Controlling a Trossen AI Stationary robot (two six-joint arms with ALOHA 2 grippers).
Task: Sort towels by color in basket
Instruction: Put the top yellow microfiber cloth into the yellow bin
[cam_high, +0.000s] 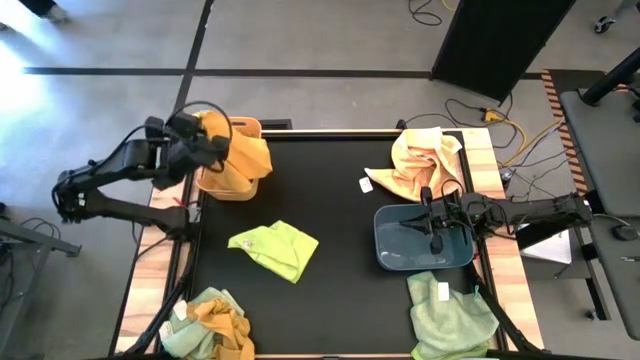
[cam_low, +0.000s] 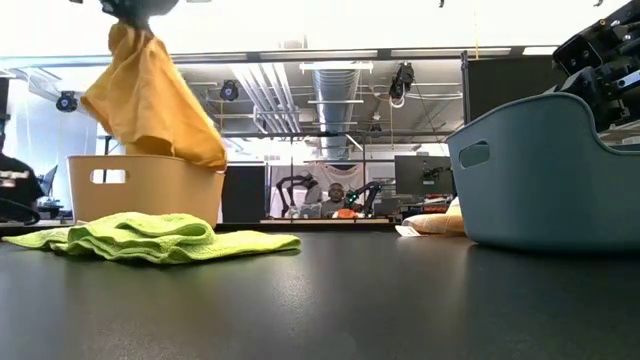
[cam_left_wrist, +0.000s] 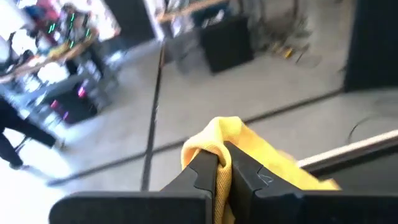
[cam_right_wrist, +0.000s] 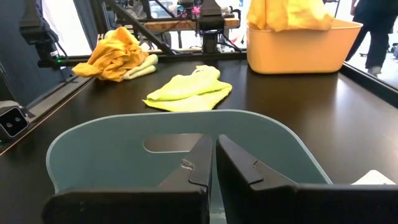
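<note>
Next, my left gripper lowers the towel deep inside the basket (cam_high: 230, 165) before it opens, because the mustard towel's lower end (cam_low: 208, 153) hangs over the peach-orange basket's rim.
My left gripper (cam_high: 205, 135) is raised over a peach-orange basket (cam_high: 225, 185) at the table's far left and is shut on a mustard towel (cam_low: 150, 95). My right gripper (cam_high: 430, 215) is shut and holds nothing; it hovers just above a blue-grey basket (cam_high: 400, 255) at the right. A light green towel (cam_high: 275, 247) lies crumpled flat on the table's middle. A pale peach towel pile (cam_high: 425, 160) lies at the far right. Another green towel (cam_high: 450, 315) lies at the near right. A mustard and pale green pile (cam_high: 215, 320) lies at the near left. My left gripper pinches a bunched fold at the mustard towel's top (cam_left_wrist: 214, 134) between its two fingers, coming from the table's left. The towel hangs slack below the fingers. Its lower end (cam_low: 195, 150) drapes over the peach-orange basket's rim.
The black table top (cam_high: 340, 210) has wooden strips along its left and right edges. A small white tag (cam_high: 366, 184) lies near the peach pile. Cables and a dark cabinet are on the floor beyond the far edge. A person shows in the room behind.
</note>
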